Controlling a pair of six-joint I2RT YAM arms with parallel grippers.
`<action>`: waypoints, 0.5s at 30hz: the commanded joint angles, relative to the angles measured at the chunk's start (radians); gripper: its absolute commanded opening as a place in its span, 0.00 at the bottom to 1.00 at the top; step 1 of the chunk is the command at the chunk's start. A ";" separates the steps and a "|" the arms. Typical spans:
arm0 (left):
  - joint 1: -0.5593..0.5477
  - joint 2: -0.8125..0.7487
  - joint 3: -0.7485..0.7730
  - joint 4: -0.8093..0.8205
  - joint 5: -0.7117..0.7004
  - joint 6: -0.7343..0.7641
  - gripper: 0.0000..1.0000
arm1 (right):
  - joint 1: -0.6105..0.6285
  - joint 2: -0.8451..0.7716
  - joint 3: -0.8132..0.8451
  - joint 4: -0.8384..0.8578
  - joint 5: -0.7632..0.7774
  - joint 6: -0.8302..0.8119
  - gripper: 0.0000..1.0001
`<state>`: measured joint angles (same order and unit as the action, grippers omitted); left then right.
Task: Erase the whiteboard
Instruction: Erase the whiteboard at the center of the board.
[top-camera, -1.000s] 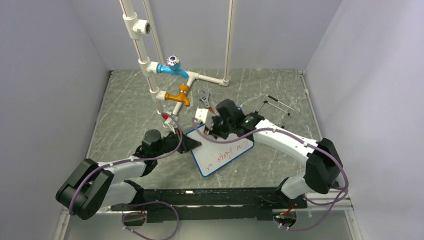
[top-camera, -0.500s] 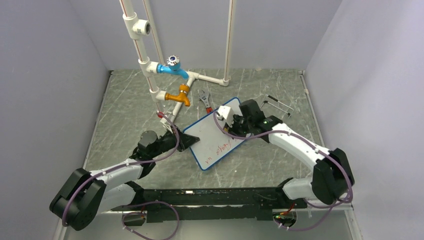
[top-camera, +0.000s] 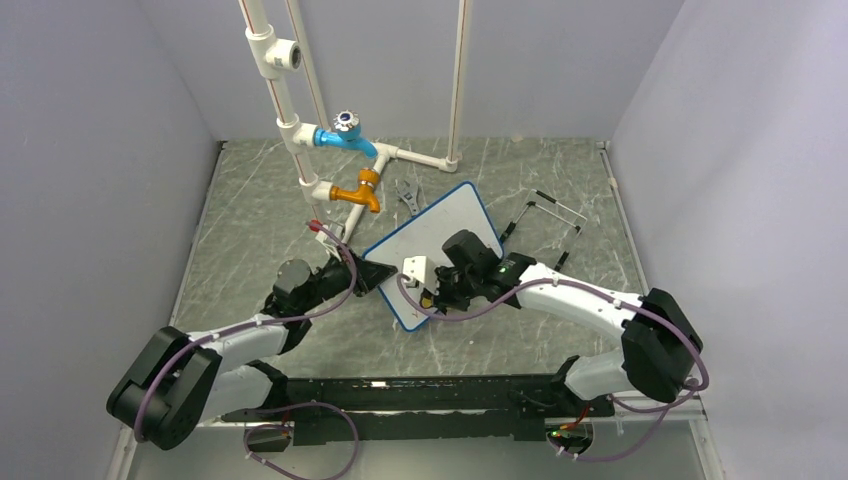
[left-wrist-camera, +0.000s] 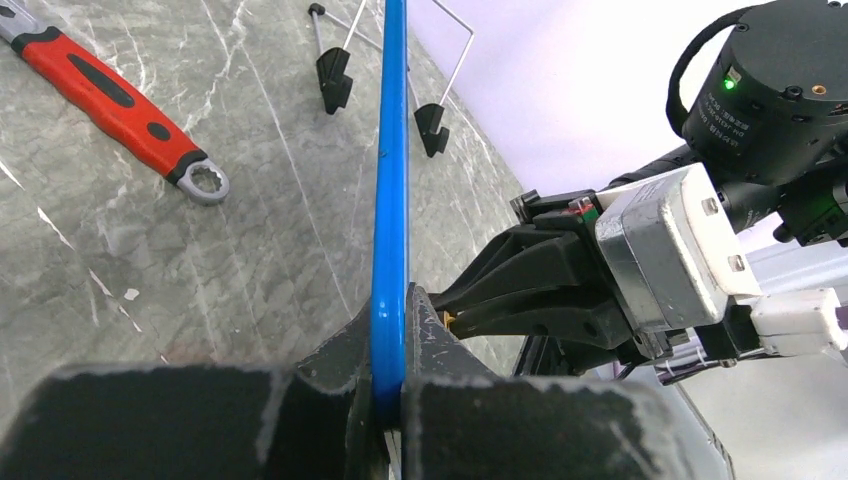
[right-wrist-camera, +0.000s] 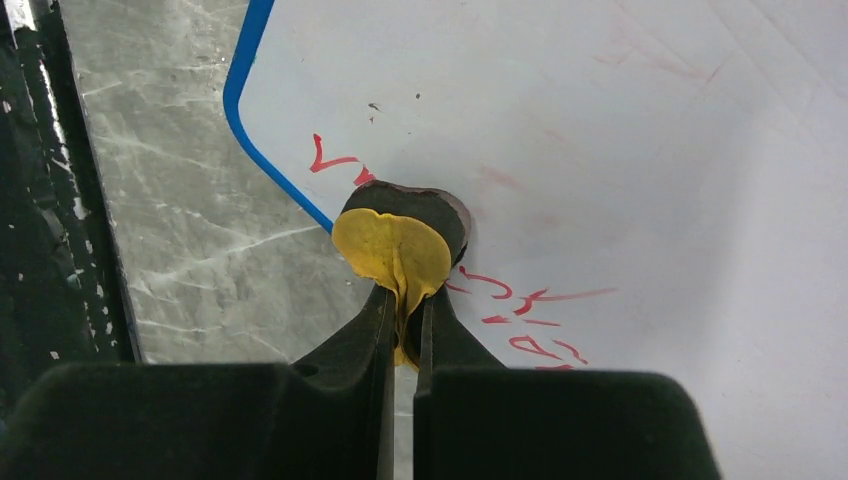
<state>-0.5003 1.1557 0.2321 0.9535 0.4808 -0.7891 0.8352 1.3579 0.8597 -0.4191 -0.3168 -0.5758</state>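
Red strokes (right-wrist-camera: 332, 157) are still there on the corner side of the eraser pad. Next, my right gripper wipes back with the eraser pad toward the whiteboard's near corner (top-camera: 408, 328).
The whiteboard (top-camera: 445, 232), white with a blue frame, lies tilted in the middle of the table. My left gripper (top-camera: 384, 276) is shut on its left edge; in the left wrist view the blue frame (left-wrist-camera: 389, 190) runs edge-on between the jaws (left-wrist-camera: 391, 340). My right gripper (top-camera: 432, 297) is shut on a yellow eraser pad (right-wrist-camera: 394, 248) with a dark felt face, pressed on the board (right-wrist-camera: 620, 140) near its near-left corner. Red writing (right-wrist-camera: 525, 312) remains beside the pad. The rest of the face shows only faint pink smears.
A white pipe frame with a blue tap (top-camera: 345, 134) and an orange tap (top-camera: 358, 192) stands behind the board. A red-handled wrench (left-wrist-camera: 110, 92) lies near it. One wire stand with black feet (top-camera: 548, 214) lies at the right. Grey walls close in three sides.
The right gripper has swept with the eraser from the board's far part down to its near-left corner. Red writing is still there. The board has turned and shifted towards the back.
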 joint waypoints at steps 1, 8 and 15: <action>0.001 -0.013 0.016 0.203 0.013 -0.049 0.00 | -0.016 -0.019 0.044 0.042 0.056 0.023 0.00; 0.001 -0.014 -0.002 0.219 0.016 -0.069 0.00 | -0.215 -0.033 0.029 0.164 0.278 0.124 0.00; 0.001 -0.001 -0.022 0.268 -0.006 -0.104 0.00 | -0.118 -0.057 0.043 0.103 0.130 0.083 0.00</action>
<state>-0.4908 1.1606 0.1955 1.0050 0.4320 -0.8261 0.6239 1.3369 0.8635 -0.3302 -0.1143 -0.4740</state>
